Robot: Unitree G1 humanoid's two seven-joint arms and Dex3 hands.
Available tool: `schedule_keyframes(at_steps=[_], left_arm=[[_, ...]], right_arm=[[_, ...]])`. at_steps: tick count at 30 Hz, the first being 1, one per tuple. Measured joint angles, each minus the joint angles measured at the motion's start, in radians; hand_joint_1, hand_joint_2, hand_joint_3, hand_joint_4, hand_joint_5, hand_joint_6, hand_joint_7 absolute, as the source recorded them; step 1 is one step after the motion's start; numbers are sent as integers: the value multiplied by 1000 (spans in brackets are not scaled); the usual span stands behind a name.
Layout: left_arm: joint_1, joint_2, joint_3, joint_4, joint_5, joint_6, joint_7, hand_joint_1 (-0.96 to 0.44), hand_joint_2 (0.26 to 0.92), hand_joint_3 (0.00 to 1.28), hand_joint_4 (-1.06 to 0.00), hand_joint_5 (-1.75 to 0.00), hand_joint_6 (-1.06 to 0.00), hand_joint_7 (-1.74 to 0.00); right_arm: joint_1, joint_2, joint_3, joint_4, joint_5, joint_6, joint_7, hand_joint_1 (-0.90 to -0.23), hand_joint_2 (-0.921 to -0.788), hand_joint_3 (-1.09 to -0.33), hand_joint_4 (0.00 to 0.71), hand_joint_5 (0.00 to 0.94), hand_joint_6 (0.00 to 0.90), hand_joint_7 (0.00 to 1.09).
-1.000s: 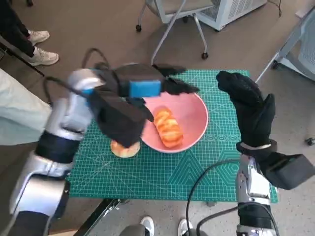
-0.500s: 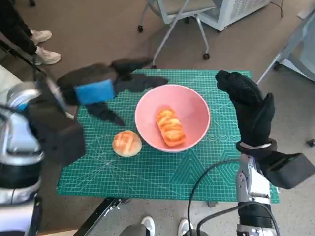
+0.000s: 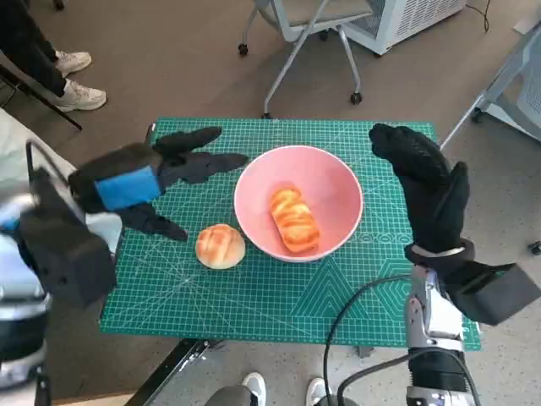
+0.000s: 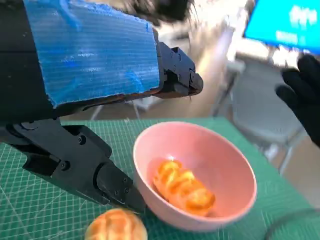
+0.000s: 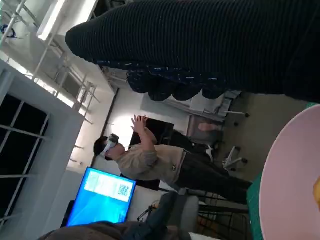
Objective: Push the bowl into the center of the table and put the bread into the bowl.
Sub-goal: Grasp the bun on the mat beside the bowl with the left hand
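The orange bread roll (image 3: 294,219) takes up the middle of the bowl, so I expect the round bun (image 3: 220,246) to tip over onto its side against the roll when the robot drops it.
A pink bowl (image 3: 334,182) stands near the middle of the green cutting mat (image 3: 279,296), with a long orange bread roll (image 3: 292,220) lying inside it. The same bowl (image 4: 220,160) and roll (image 4: 184,186) show in the left wrist view. A round bun (image 3: 220,246) lies on the mat just left of the bowl, also seen as a bun (image 4: 116,227) at the wrist picture's lower edge. My left hand (image 3: 139,182) hovers open left of the bowl, fingers spread toward it, holding nothing. My right hand (image 3: 427,190) stands open and raised just right of the bowl.
The mat covers the small table (image 3: 169,359). An office chair base (image 3: 296,51) stands beyond the far edge. A person's shoes (image 3: 72,80) are at the upper left. In the right wrist view a person (image 5: 150,155) stands with hands raised near a blue screen (image 5: 102,197).
My left hand has drawn back from over the bowl to the left, leaving the long roll in the bowl. The round bun is now uncovered. The right hand has not moved.
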Motion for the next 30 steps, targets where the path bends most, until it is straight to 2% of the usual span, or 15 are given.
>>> schedule_keyframes(at_steps=[6,14,30], left_arm=[[93,-36,16,-1,31,5,110,-375,731,9,-149,-23,-323,-32],[167,-50,13,-21,73,65,157,-360,739,9,-179,-23,-353,-41],[204,-98,-31,-19,134,91,244,-354,747,5,-238,-21,-380,-36]], right_arm=[[-2,-1,0,-1,1,3,4,-716,-921,-846,198,1,44,529],[-3,-2,0,-5,1,9,5,-716,-921,-847,198,1,44,529],[-6,-4,-1,-4,1,11,9,-716,-921,-846,198,1,42,530]])
